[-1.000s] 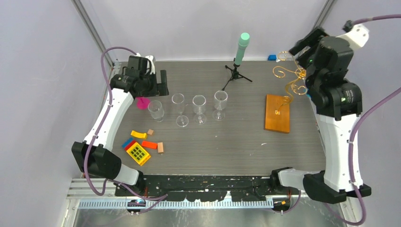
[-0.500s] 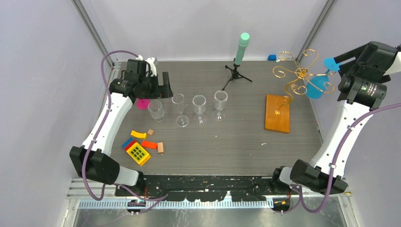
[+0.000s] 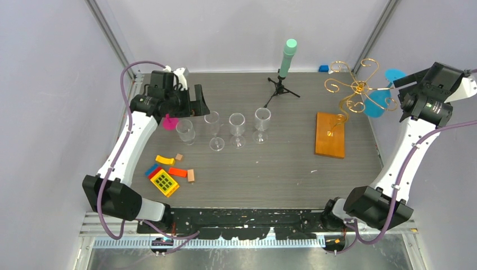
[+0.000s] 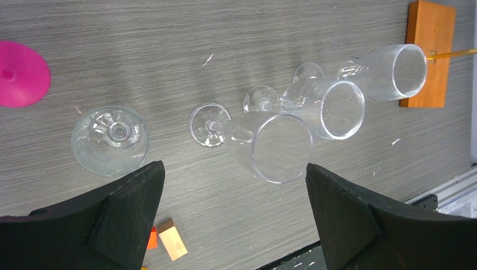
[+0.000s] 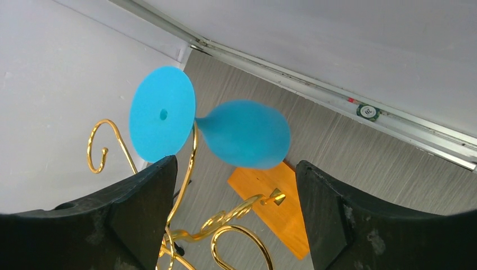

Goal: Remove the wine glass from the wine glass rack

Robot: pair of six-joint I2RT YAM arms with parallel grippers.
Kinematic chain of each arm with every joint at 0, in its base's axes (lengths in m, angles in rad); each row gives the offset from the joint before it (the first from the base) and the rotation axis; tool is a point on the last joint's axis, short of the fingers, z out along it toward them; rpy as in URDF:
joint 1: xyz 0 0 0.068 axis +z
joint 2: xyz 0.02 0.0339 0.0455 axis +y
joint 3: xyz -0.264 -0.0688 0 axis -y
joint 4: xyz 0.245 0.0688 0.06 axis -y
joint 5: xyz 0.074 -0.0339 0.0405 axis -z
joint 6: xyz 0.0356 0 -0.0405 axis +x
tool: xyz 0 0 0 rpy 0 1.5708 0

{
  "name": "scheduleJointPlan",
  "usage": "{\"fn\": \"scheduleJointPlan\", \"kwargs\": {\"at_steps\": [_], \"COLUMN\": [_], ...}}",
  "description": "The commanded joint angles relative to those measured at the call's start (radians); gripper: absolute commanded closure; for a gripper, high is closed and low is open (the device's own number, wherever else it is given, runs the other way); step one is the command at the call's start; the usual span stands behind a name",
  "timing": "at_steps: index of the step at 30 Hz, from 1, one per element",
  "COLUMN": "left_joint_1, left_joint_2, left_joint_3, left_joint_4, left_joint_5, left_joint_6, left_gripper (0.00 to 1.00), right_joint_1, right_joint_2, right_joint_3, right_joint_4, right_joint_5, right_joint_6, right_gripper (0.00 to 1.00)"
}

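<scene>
The blue wine glass's foot is clear above the rack's arm point(image 3: 388, 88), so the robot's right gripper should continue to move toward the foot point(image 3: 394, 74) until its fingers are on both sides of the foot's rim, and then close.
A blue wine glass point(image 3: 374, 104) hangs upside down from a curled arm of the gold wine glass rack point(image 3: 355, 88), its foot point(image 3: 394, 75) uppermost. The rack's stem rises from an orange-brown wooden base point(image 3: 330, 135). My right gripper point(image 3: 403, 93) is open just right of the glass. In the right wrist view the blue glass point(image 5: 244, 134) lies ahead of the open right gripper point(image 5: 236, 167), apart from both fingers, with the gold rack point(image 5: 256, 247) below. My left gripper point(image 3: 197, 104) hangs open over the clear glasses; in its wrist view the left gripper point(image 4: 233, 169) holds nothing.
Three clear stemmed glasses point(image 3: 237, 125) stand in a row mid-table, with a clear tumbler point(image 3: 186, 131) and a pink glass point(image 3: 170, 122) to their left. A black tripod with a mint cylinder point(image 3: 288, 56) stands at the back. Coloured blocks point(image 3: 167, 174) lie front left.
My right arm swung from over the rack out to its right side, uncovering the blue glass, and now sits close beside it. The left gripper shifted slightly right.
</scene>
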Motion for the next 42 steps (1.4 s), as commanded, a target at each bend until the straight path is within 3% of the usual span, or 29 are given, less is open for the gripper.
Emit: {"fn": "scheduleJointPlan", "kwargs": {"at_steps": [1,10,24,37,42], "left_joint_1": [0.002,0.001,0.002,0.002,0.002], "left_joint_2": [-0.043,-0.067,-0.058,-0.031,-0.024], "left_joint_3": [0.011,0.071,0.11,0.117,0.118], "left_joint_4": [0.041,0.004,-0.013,-0.013,-0.011], "left_joint_5": [0.042,0.026,0.012,0.011,0.01], "left_joint_6": [-0.027,-0.057,-0.091,-0.081,-0.077], "left_gripper": [0.0,0.0,0.0,0.0,0.0], "right_joint_1": [-0.006,-0.008,-0.008,-0.008,-0.008], "right_joint_2": [0.009,0.075,0.109,0.148,0.156], "right_joint_3": [-0.001,-0.006,0.003,0.055,0.068], "right_joint_4": [0.092,0.164,0.202,0.231,0.247], "right_joint_5": [0.001,-0.071,-0.157,-0.176,-0.199], "right_joint_6": [0.01,0.02,-0.026,-0.037,-0.041], "right_gripper": [0.18,0.18,0.3,0.24,0.32]}}
